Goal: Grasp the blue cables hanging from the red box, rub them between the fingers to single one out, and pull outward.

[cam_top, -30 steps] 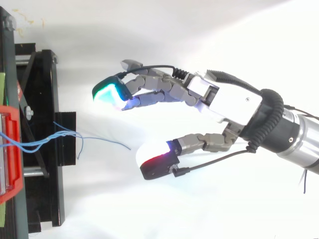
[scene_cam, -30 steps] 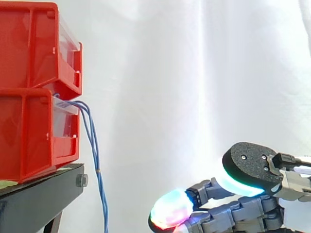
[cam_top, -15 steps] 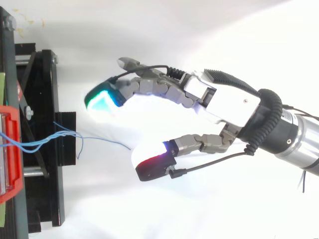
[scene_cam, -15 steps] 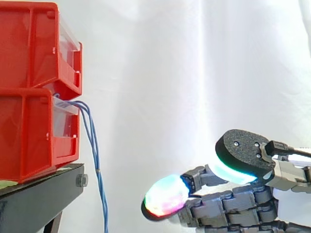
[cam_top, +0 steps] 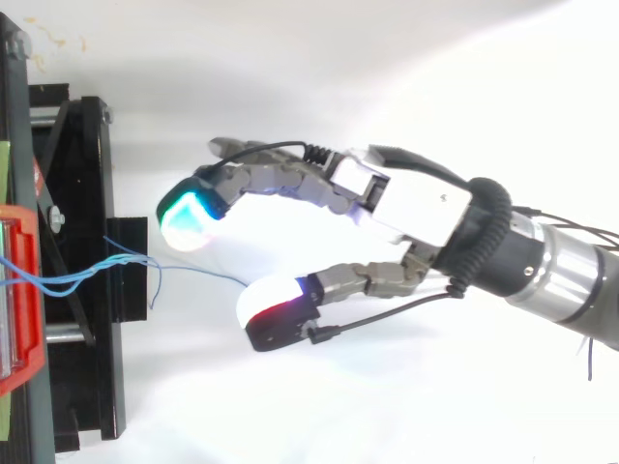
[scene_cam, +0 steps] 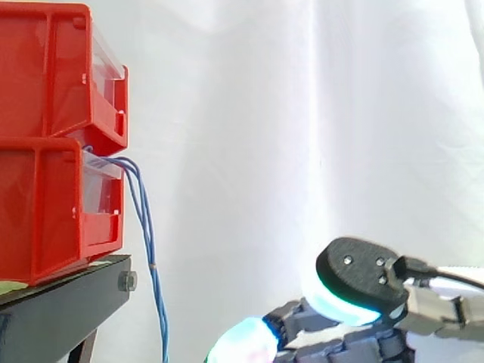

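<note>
My gripper will make the blue cables [scene_cam: 152, 253] bow upward and their tails droop as it pulls outward, since they leave the lower red box in a rounded arch [scene_cam: 128, 162].
Thin blue cables [scene_cam: 145, 227] come out of the lower red box [scene_cam: 53, 204] and hang down past the black stand's edge. From above the blue cables [cam_top: 87, 273] fan out to the right, one long strand ending close to the thumb pad. My hand [cam_top: 416, 208] reaches in from the right, low in the side view [scene_cam: 363, 302]. Its thumb and forefinger are curved in an open C, with nothing between them. The glowing fingertips [cam_top: 189, 217] stop just right of the cables without touching them.
A second red box [scene_cam: 57, 72] is stacked on the lower one. Both rest on the black stand [scene_cam: 68, 306] at the left. A white curtain hangs behind, and white floor lies under the hand.
My hand has moved left toward the cables and dropped lower in the side view. The cables hang as before.
</note>
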{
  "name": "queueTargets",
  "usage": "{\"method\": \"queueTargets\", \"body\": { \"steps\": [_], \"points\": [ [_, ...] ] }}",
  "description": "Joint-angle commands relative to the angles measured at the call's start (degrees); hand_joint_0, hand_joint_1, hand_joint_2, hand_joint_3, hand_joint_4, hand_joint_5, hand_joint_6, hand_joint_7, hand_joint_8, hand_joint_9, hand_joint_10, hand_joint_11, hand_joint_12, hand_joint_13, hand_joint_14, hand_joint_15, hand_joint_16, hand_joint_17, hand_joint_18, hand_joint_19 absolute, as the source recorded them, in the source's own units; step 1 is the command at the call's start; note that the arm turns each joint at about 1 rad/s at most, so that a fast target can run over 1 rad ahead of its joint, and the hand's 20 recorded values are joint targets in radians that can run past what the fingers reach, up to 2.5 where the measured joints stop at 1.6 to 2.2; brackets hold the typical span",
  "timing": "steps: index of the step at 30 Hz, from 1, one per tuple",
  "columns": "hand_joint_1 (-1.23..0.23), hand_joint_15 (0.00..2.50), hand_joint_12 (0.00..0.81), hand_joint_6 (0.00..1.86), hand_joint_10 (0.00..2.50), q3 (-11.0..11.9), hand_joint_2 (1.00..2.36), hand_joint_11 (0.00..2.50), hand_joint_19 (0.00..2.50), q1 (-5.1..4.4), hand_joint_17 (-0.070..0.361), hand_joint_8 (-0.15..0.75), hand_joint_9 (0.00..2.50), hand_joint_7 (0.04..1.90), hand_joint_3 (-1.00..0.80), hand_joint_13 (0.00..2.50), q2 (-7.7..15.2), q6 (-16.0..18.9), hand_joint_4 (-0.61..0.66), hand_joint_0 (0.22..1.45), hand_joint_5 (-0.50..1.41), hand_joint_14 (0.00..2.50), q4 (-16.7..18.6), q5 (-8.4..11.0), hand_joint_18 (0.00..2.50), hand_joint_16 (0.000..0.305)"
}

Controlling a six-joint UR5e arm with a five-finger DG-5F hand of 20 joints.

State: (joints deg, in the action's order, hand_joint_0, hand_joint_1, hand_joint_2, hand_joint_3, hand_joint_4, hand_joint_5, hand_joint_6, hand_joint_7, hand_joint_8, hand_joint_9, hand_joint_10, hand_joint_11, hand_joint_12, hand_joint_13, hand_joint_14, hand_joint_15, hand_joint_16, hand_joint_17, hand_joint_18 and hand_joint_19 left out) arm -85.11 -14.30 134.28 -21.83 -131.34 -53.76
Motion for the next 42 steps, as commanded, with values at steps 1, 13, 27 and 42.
{"method": "queueTargets", "body": {
  "steps": [1,13,27,42],
  "points": [
    [-0.57,0.00,0.413,0.50,0.00,3.63,1.00,0.00,0.04,0.41,0.168,0.368,0.24,0.71,-0.50,0.09,2.39,2.84,0.20,0.38,-0.25,0.00,-1.64,-1.79,0.00,0.075],
    [-0.58,0.00,0.394,0.50,0.00,10.22,1.00,0.00,0.09,1.03,0.159,0.316,0.29,0.76,-0.50,0.14,3.44,1.17,0.24,0.40,-0.22,0.00,-6.12,-3.20,0.00,0.071],
    [-0.59,0.00,0.381,0.50,0.00,10.84,1.00,0.00,0.11,2.08,0.148,0.304,0.38,0.78,-0.50,0.23,5.46,1.17,0.29,0.43,-0.19,0.00,-3.75,-5.48,0.08,0.066],
    [-0.60,0.03,0.365,0.50,0.00,17.08,1.00,0.00,0.18,3.05,0.134,0.296,0.50,0.88,-0.50,0.33,11.53,5.48,0.34,0.47,-0.16,0.00,-4.80,-8.47,0.20,0.060]
  ]
}}
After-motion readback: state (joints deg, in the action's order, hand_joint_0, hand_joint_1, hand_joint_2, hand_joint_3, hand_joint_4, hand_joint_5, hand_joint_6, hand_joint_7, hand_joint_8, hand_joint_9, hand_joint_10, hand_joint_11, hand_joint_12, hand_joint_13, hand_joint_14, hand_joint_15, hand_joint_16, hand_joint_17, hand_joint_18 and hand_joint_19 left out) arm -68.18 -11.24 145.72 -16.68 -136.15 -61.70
